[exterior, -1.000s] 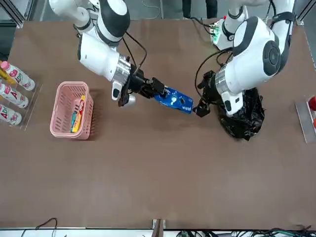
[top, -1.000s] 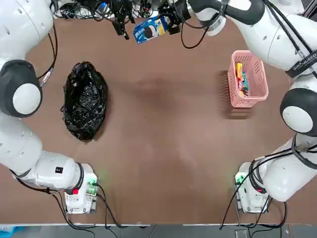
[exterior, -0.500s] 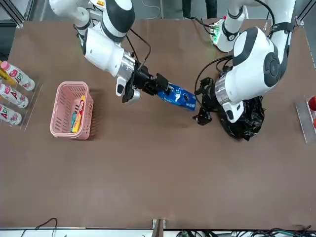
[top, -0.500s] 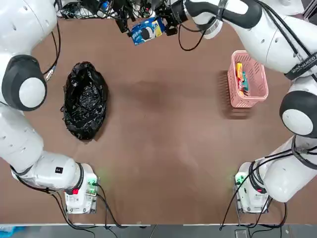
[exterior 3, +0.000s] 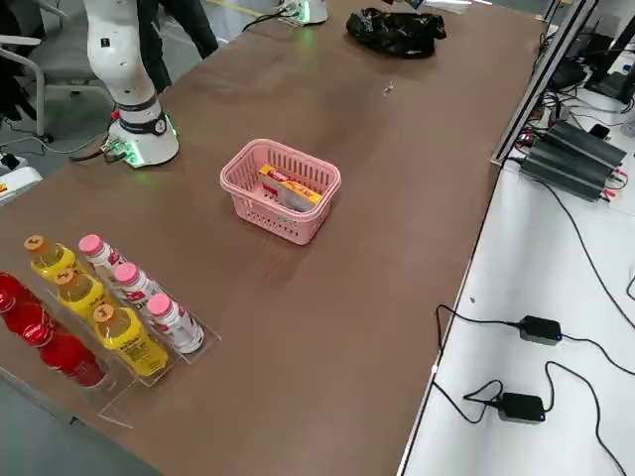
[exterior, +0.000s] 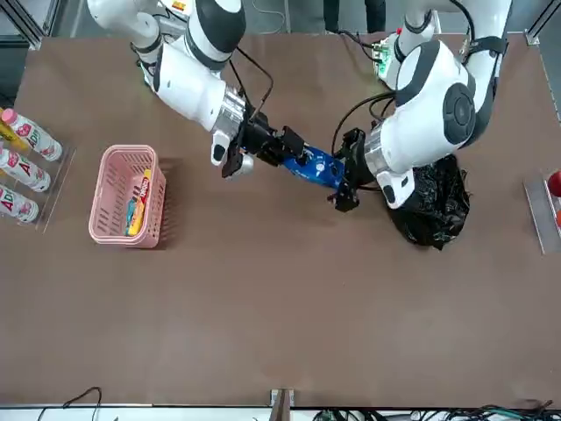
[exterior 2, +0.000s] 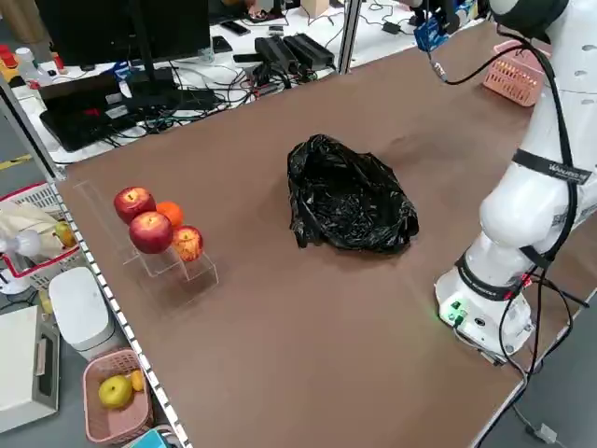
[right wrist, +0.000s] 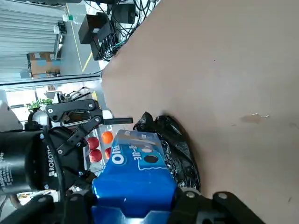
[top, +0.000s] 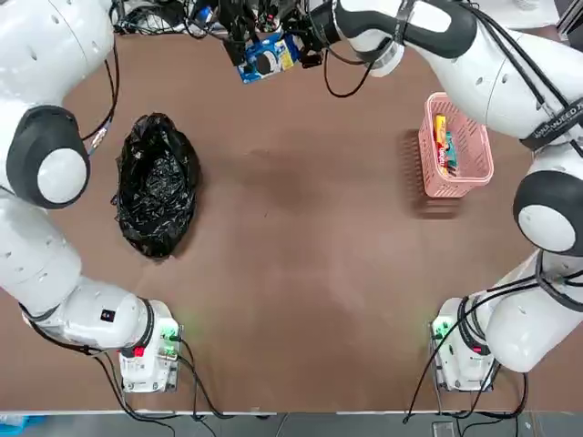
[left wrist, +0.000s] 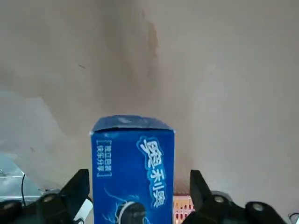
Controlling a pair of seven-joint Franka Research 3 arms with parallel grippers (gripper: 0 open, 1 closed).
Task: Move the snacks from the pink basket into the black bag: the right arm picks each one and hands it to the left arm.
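The blue cookie packet (exterior: 314, 167) will keep straight as I carry it by one end into the black bag, since it has square corners and flat sides (left wrist: 132, 129).
My right gripper (top: 305, 41) is shut on one end of the blue cookie packet (top: 266, 56), holding it in the air over the far edge of the table. My left gripper (exterior: 342, 180) stands open around the packet's (exterior: 314, 167) other end. In the left wrist view its fingers (left wrist: 74, 191) flank the packet (left wrist: 133, 163) with a gap on each side. The black bag (top: 157, 182) lies on the table's left half, below and beside the handover. The pink basket (top: 474, 173) at the right holds a yellow box (top: 440, 135) and a teal snack (top: 449, 150).
Bottles (exterior: 22, 167) stand in a clear rack beyond the basket on the robot's right, also seen as bottles (exterior 3: 119, 297) in the right side view. Apples and an orange (exterior 2: 154, 229) sit on a stand past the bag. Cables (top: 173, 14) crowd the far edge.
The right gripper has carried the blue packet toward the left arm. The left gripper has moved in from beside the bag until its open fingers straddle the packet's free end.
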